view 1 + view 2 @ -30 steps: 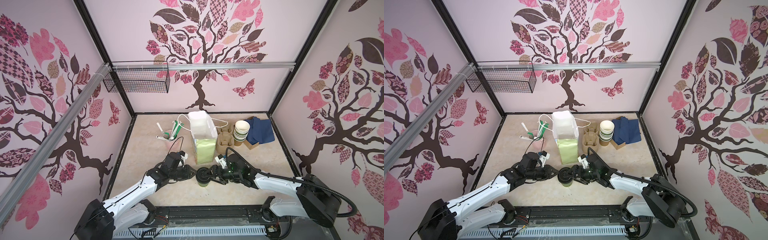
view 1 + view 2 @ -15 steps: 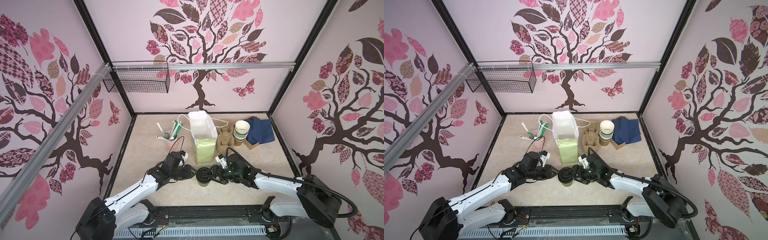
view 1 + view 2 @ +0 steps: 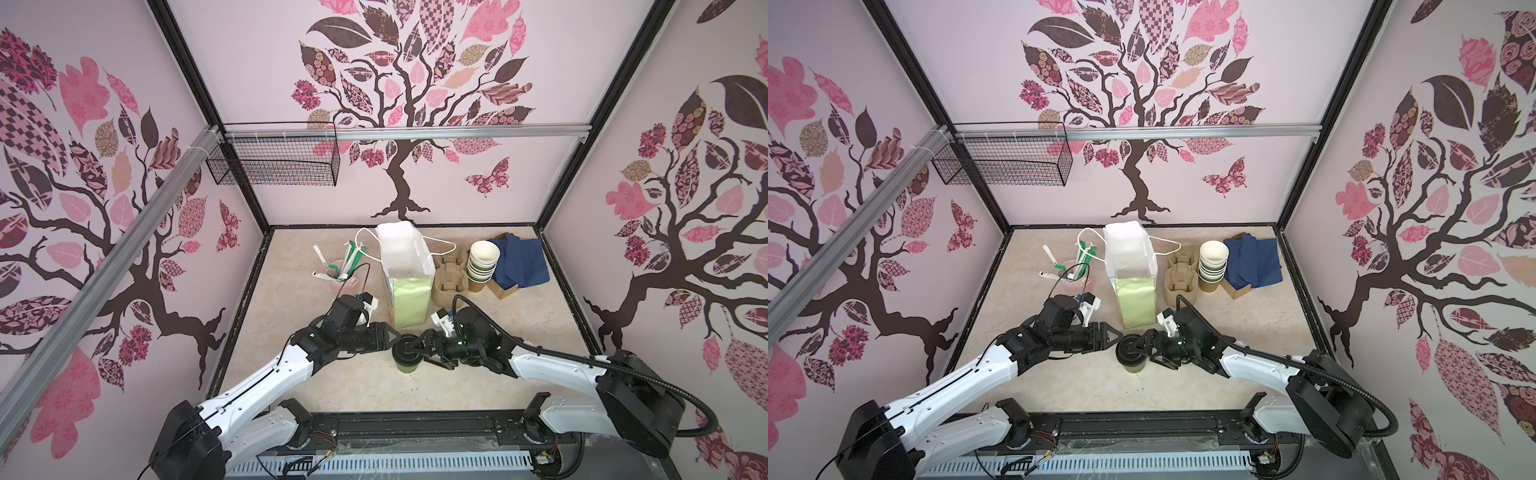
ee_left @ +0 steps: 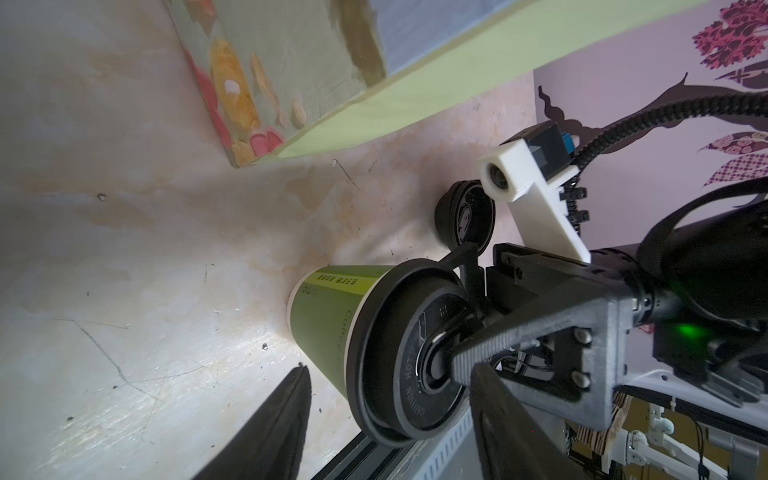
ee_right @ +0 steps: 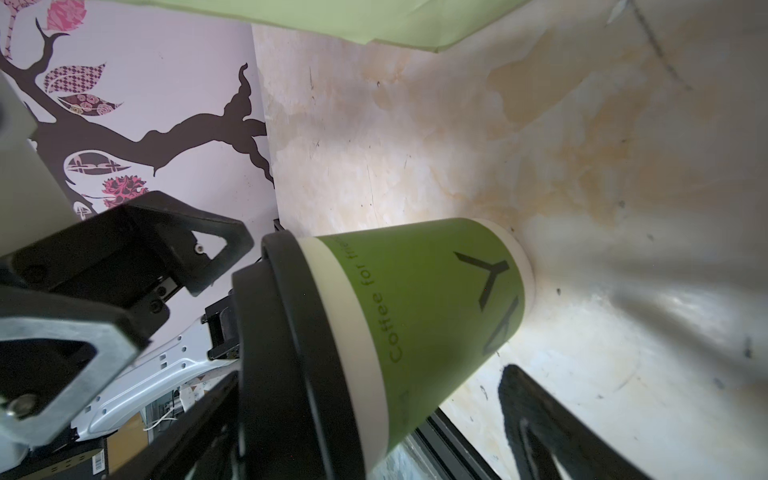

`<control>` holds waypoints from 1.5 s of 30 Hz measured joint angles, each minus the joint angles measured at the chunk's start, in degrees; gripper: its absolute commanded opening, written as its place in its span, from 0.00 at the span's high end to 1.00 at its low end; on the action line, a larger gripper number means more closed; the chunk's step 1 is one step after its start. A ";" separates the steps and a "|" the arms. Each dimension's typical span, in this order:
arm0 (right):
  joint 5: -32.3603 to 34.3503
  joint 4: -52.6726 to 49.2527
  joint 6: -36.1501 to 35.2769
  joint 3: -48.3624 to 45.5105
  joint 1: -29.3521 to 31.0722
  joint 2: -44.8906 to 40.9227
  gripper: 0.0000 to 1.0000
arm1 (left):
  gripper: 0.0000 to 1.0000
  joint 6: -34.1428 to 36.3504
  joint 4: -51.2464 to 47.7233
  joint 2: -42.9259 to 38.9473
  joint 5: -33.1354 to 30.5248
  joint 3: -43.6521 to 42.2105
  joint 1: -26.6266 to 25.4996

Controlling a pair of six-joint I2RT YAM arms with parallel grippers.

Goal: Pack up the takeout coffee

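Next, my left gripper grips the cup's near rim (image 4: 376, 420) while my right gripper moves to the lid's edge, as my right gripper's finger is on the lid's centre (image 4: 434, 352).
The takeout coffee (image 3: 406, 356) (image 3: 1131, 356), a green paper cup with a black lid, stands upright on the table in front of the paper bag (image 3: 405, 266) (image 3: 1133, 270). My left gripper (image 3: 395, 336) (image 3: 1117, 334) is at the cup's left, level with the lid. In the left wrist view its jaws (image 4: 390, 374) stand open on either side of the lid (image 4: 415, 357). My right gripper (image 3: 419, 353) (image 3: 1144, 352) reaches in from the right, open. One finger lies across the lid's centre. In the right wrist view the other finger (image 5: 536, 419) stands clear of the cup's wall (image 5: 415, 316).
A loose black lid (image 4: 465, 216) lies on the table to the right of the cup. At the back stand a cardboard cup carrier (image 3: 449, 276), a stack of lidless cups (image 3: 482, 266), a blue cloth (image 3: 521, 262) and a pink cup of straws (image 3: 343, 270). A wire basket (image 3: 274, 162) hangs on the wall.
My left gripper's jaws have spread apart beside the lid. The right gripper's jaws have widened slightly. The cup stays where it was.
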 measured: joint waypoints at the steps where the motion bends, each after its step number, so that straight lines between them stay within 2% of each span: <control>1: 0.17 -1.18 -0.24 0.39 0.00 -1.27 0.01 | 0.32 0.17 -0.17 0.37 0.42 0.00 0.00; 6: 1.49 -6.29 -1.95 1.53 0.00 -10.32 0.06 | 0.30 1.16 -0.26 1.60 3.48 -0.02 0.00; 12: 5.33 -11.58 -1.31 -3.96 -0.07 -20.06 0.22 | 0.30 1.51 -0.24 3.26 5.42 -0.02 0.00; 16: 7.30 -15.10 -1.44 -4.96 -0.13 -22.88 0.33 | 0.32 1.68 -0.68 4.85 5.31 -0.02 0.00; 20: 6.34 -16.02 -3.50 -4.92 -0.13 -20.87 0.33 | 0.34 1.70 -1.01 6.14 5.31 -0.02 0.00; 31: -1.05 -14.12 -8.24 -3.63 -0.13 -11.54 0.23 | 0.38 2.91 -0.94 7.43 5.70 0.35 0.00; 45: -3.72 -8.98 -8.57 -2.03 -0.13 -4.68 0.25 | 0.42 2.86 0.33 8.35 6.58 0.44 0.00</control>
